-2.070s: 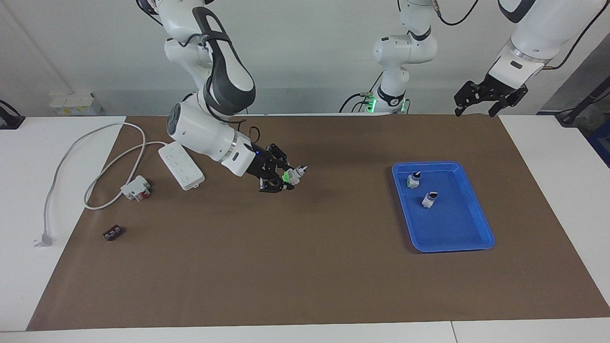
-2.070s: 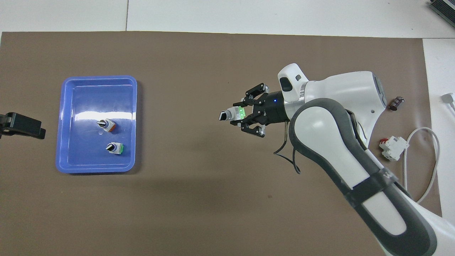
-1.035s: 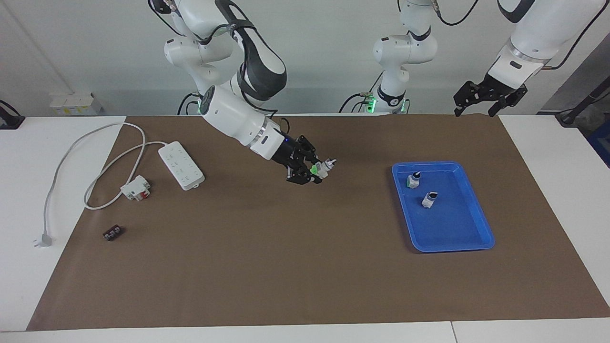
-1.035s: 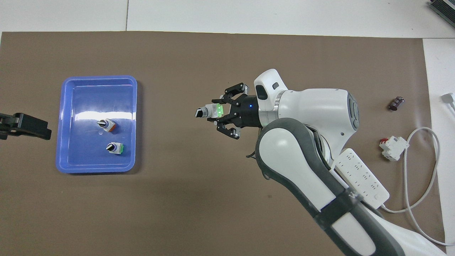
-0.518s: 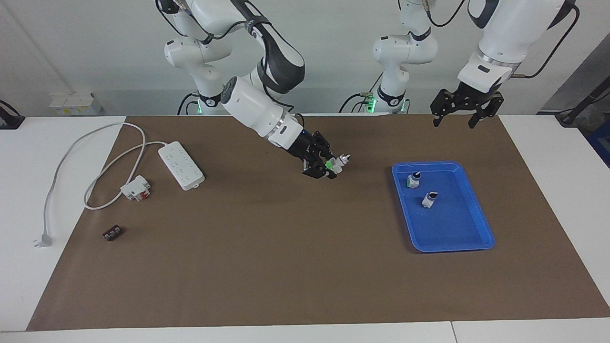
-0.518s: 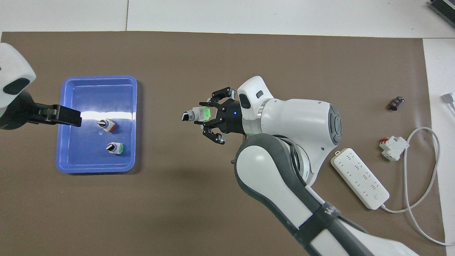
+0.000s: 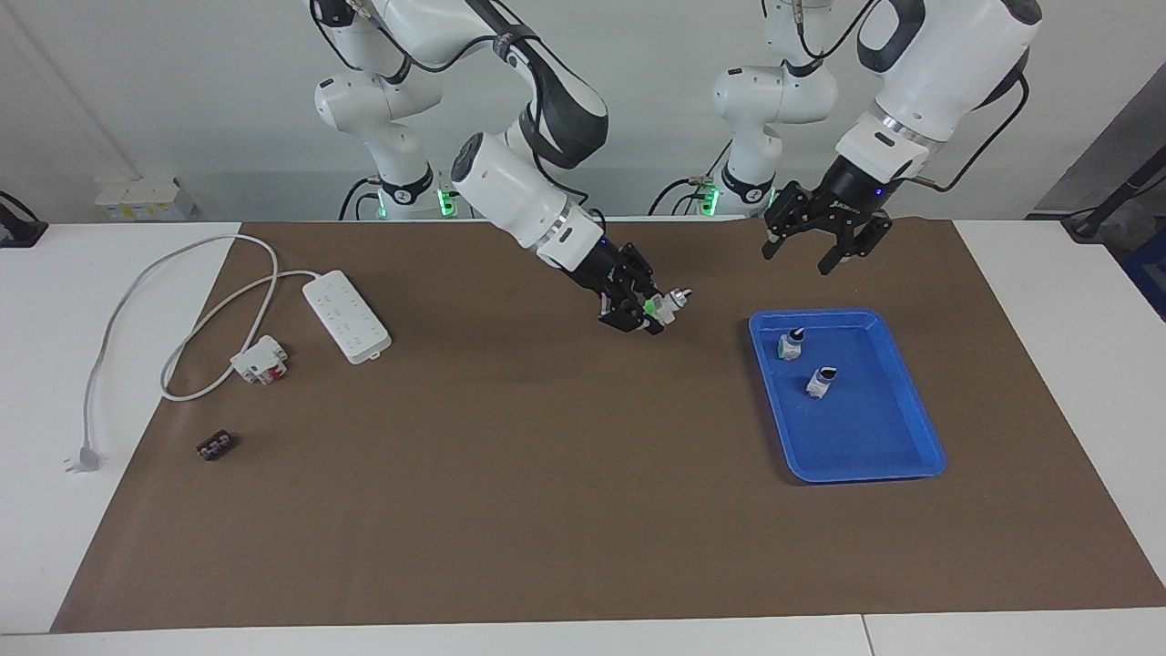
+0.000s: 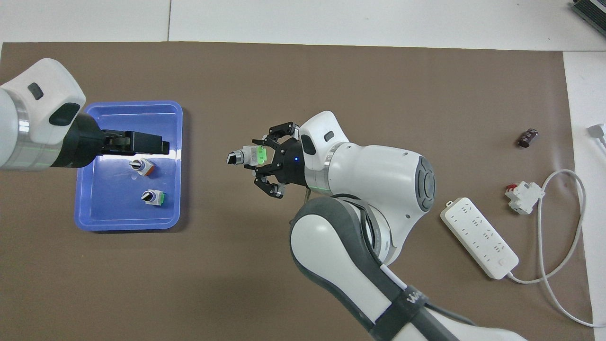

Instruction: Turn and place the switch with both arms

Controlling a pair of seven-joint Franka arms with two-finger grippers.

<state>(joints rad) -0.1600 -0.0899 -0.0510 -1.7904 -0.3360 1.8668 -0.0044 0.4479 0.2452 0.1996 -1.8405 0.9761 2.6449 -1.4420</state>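
My gripper will carry the whole switch [image 8: 247, 155] by the black knob, and the green end block should come along too, because the knob sits in the silvery middle [image 8: 238, 156].
The switch [image 7: 665, 307] [image 8: 245, 156] has a black knob, a silvery middle and a green end block. My right gripper [image 7: 649, 312] [image 8: 259, 159] is shut on its green end and holds it in the air over the brown mat, knob pointing toward the blue tray [image 7: 911, 437] [image 8: 90, 208]. Two more switches [image 7: 791, 343] [image 7: 821, 381] stand in the tray. My left gripper [image 7: 824, 244] [image 8: 142, 143] hangs open and empty over the tray, apart from the held switch.
Toward the right arm's end of the mat lie a white power strip [image 7: 346, 316] with its cable, a white-and-red block [image 7: 260, 358] and a small dark piece [image 7: 215, 445]. The brown mat [image 7: 547, 510] covers the table's middle.
My right arm has carried the switch across the mat toward the tray. My left arm has swung in from the table's end and come down over the tray.
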